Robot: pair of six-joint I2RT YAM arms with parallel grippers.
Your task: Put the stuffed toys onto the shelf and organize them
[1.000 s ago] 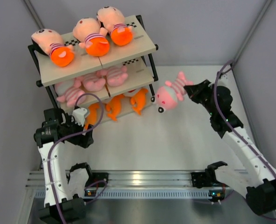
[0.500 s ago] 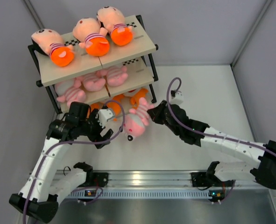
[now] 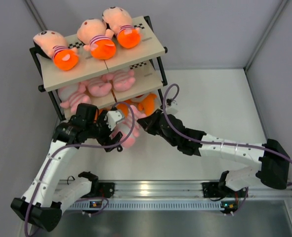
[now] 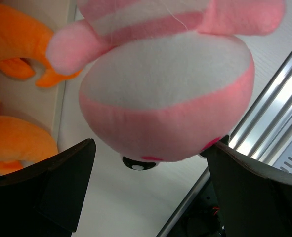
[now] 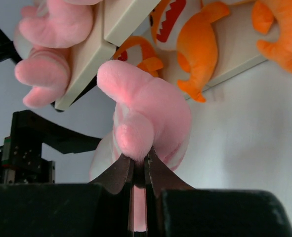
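The pink striped animal's head [image 3: 127,141] is hanging away from the middle level, so the robot's left gripper should hold the head while the right gripper takes a new grip on the animal's feet [image 5: 134,134].
My right gripper [image 3: 142,123] is shut on a limb of a pink striped animal [image 3: 130,134] and holds it just in front of the shelf's [image 3: 136,52] bottom tier. In the right wrist view the jaws [image 5: 138,165] pinch that pink limb [image 5: 136,138]. My left gripper [image 3: 117,139] is open, and the toy's round head [image 4: 170,98] hangs between its spread fingers [image 4: 62,182]. Three peach-headed dolls [image 3: 97,39] lie on the top board. Pink striped animals [image 3: 99,86] fill the middle tier. Orange fish [image 3: 146,104] lie on the bottom tier.
The shelf stands at the far left against grey walls. An aluminium rail [image 3: 155,190] runs along the near edge, also showing in the left wrist view [image 4: 279,98]. Orange fish [image 4: 12,143] and the middle board's edge [image 5: 121,19] lie close to both grippers.
My right arm has swung left from the table's right side to the shelf front, carrying the pink animal. My left arm has risen and moved right until its open fingers flank the toy's head.
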